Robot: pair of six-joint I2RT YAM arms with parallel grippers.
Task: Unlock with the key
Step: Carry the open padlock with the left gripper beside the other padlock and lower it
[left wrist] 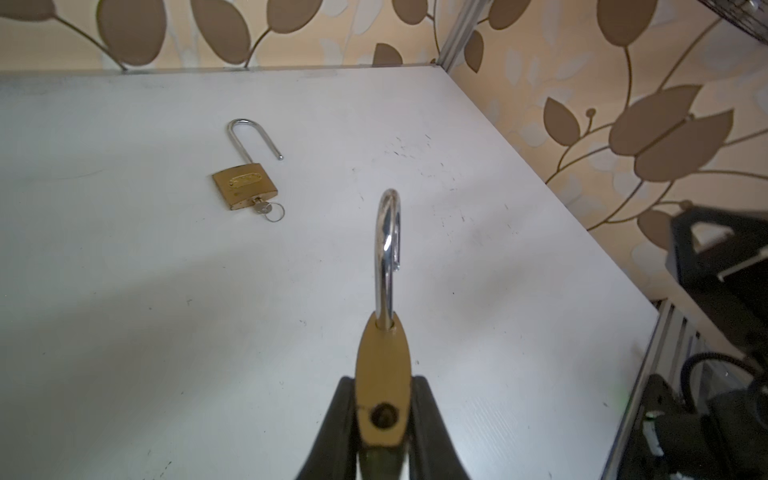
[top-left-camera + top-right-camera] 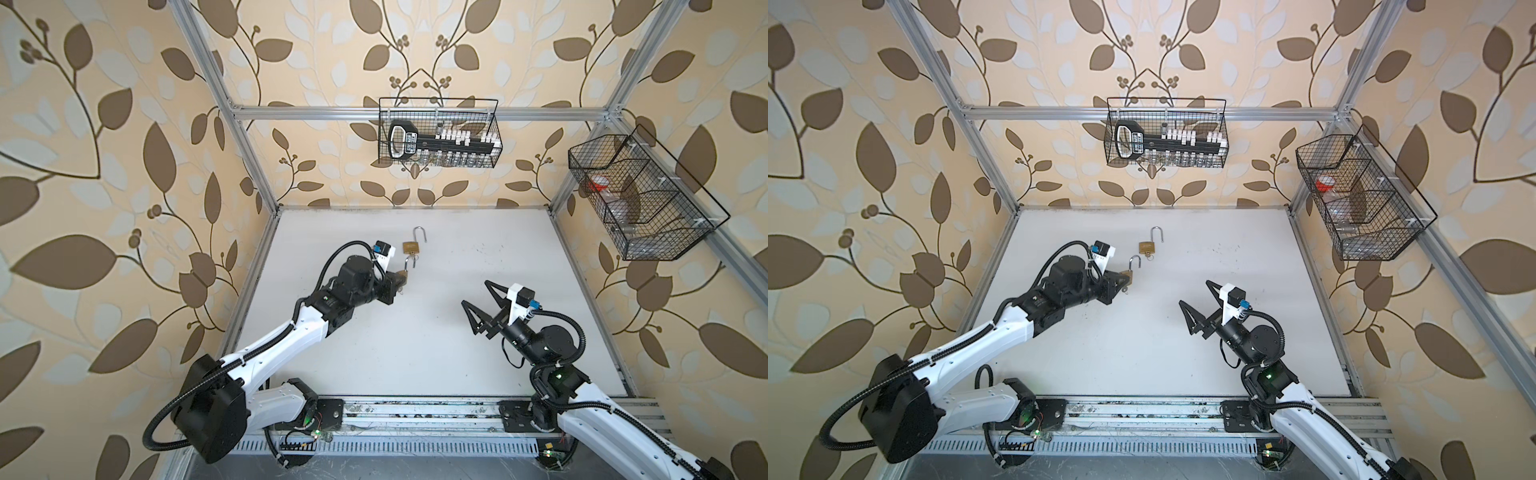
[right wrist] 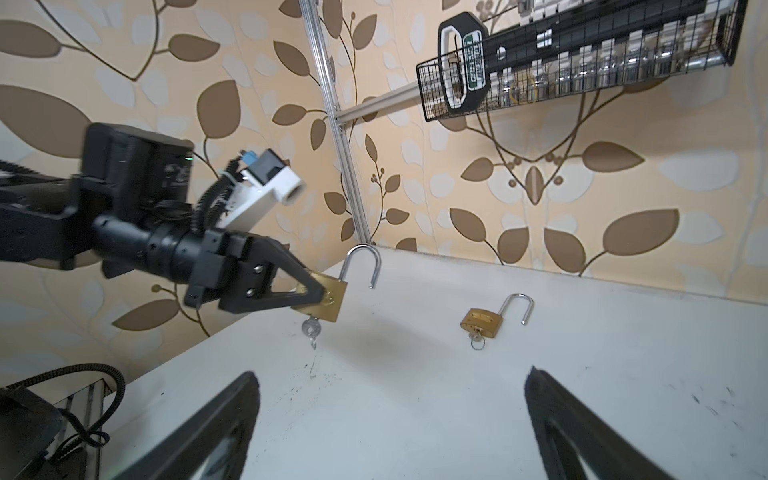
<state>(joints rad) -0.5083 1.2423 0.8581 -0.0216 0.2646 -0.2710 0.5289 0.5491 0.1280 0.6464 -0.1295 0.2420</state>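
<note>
The shackle [image 2: 1135,257] is clear of the body of the held padlock, so my left gripper should keep going to the free space next to the lying padlock and let go there.
My left gripper [image 2: 401,280] [image 1: 382,386] is shut on the body of a brass padlock [image 1: 382,361] [image 3: 328,293] and holds it above the white table [image 2: 415,340]. Its steel shackle [image 3: 365,262] stands open, and a small key [image 3: 311,328] hangs from its underside. A second brass padlock [image 2: 411,248] [image 2: 1147,248] [image 1: 245,187] lies flat just beyond, shackle open, with its own key [image 1: 259,206] in it. My right gripper [image 2: 474,293] [image 2: 1194,292] [image 3: 391,372] hovers open and empty to the right, apart from both locks.
A wire basket [image 2: 440,133] holding a socket rail hangs on the back wall. Another wire basket [image 2: 640,199] hangs on the right wall with small containers inside. Aluminium frame posts [image 2: 257,166] border the table's back and sides.
</note>
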